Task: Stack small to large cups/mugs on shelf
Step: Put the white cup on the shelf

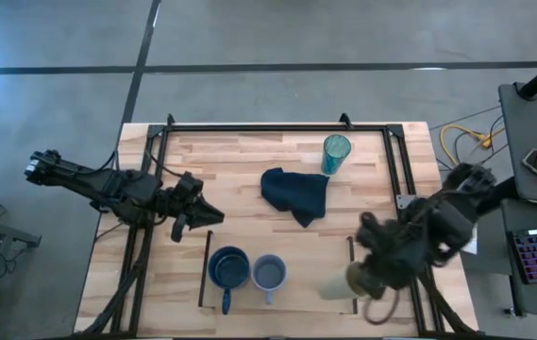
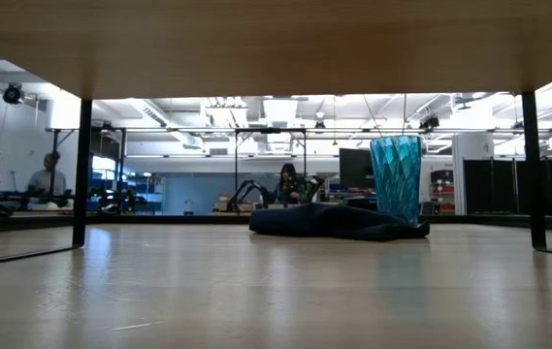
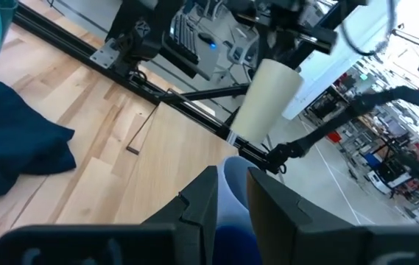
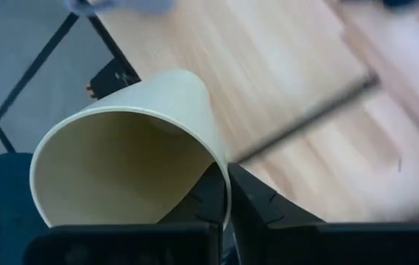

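Observation:
My right gripper is carrying the beige cup with the beige cup's base (image 1: 327,289) pointing toward the open shelf (image 1: 304,276) beside the grey-blue cup. It should keep moving the beige cup there until the beige cup's base stands flat.
The shelf (image 1: 301,247) is a light-wood board with dark rails at the table's near middle. On it stand the dark blue handled mug (image 1: 228,269) and the small grey-blue cup (image 1: 269,272), side by side. My right gripper (image 1: 360,280) is shut on the small beige cup (image 1: 337,283) over the shelf's right end. The teal tumbler (image 1: 335,153) stands at the far side, next to the dark blue cloth (image 1: 296,194). My left gripper (image 1: 213,215) hovers empty left of the cloth, fingers a little apart, pointing toward the grey-blue cup (image 3: 233,177). My right gripper pinches the beige cup's wall at its rim (image 4: 222,173), one finger (image 4: 203,200) inside the cup and one (image 4: 257,202) outside. The cup is tilted, its mouth toward the gripper and its base toward the table's left. It is lifted clear of the shelf (image 3: 268,99).
The cloth lies crumpled in the table's middle. A dark metal frame (image 1: 277,127) runs along the far edge and down both sides. The tumbler (image 2: 396,179) and cloth (image 2: 339,221) show in the low view, under the shelf's underside (image 2: 276,39). Bare wood lies between cloth and shelf.

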